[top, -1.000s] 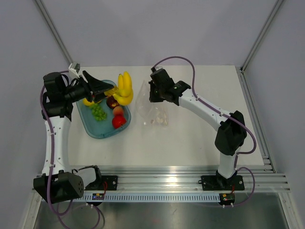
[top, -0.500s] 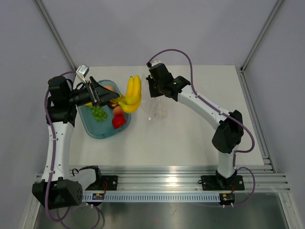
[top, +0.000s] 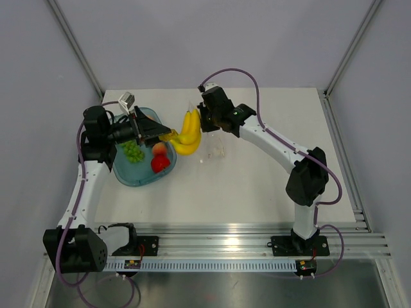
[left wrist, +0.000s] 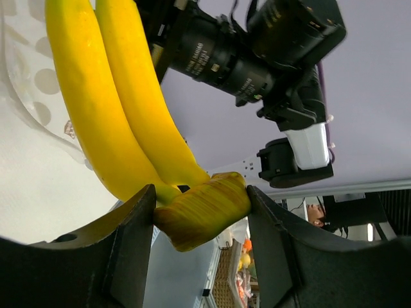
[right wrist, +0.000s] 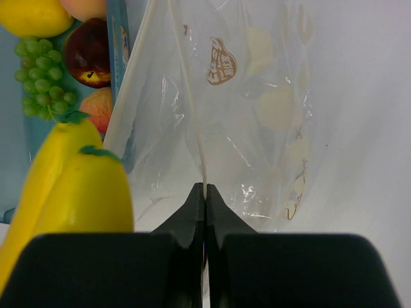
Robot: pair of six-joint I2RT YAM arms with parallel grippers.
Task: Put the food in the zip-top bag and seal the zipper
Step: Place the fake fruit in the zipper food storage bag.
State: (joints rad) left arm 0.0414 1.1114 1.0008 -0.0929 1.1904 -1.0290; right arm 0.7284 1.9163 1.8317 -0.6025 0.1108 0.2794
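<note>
My left gripper is holding the banana bunch with the banana bunch's free tips (top: 192, 114) leading toward the raised edge of the bag's opening. It should keep going into the clear zip-top bag (top: 212, 149) and let go inside.
My left gripper (top: 162, 133) is shut on the stem of the yellow banana bunch (top: 187, 131) and holds it in the air, right beside the clear zip-top bag (top: 210, 146). In the left wrist view the stem (left wrist: 202, 208) sits between both fingers. My right gripper (right wrist: 204, 187) is shut on the bag's mouth edge (right wrist: 192, 122) and holds it up. Green grapes (top: 132, 151), a peach (top: 158, 149) and a red apple (top: 160, 163) lie in the teal tray (top: 138, 178). The right wrist view also shows the grapes (right wrist: 42, 80), a dark plum (right wrist: 93, 54) and a lemon (right wrist: 32, 16).
The teal tray sits at the table's left side. The right arm (top: 276, 144) reaches across the middle of the table. The white table top (top: 257, 186) stretches to the right and front.
My left gripper has carried the banana bunch rightward from above the tray to the bag's mouth. My right gripper has lifted the bag's edge and shifted slightly left.
</note>
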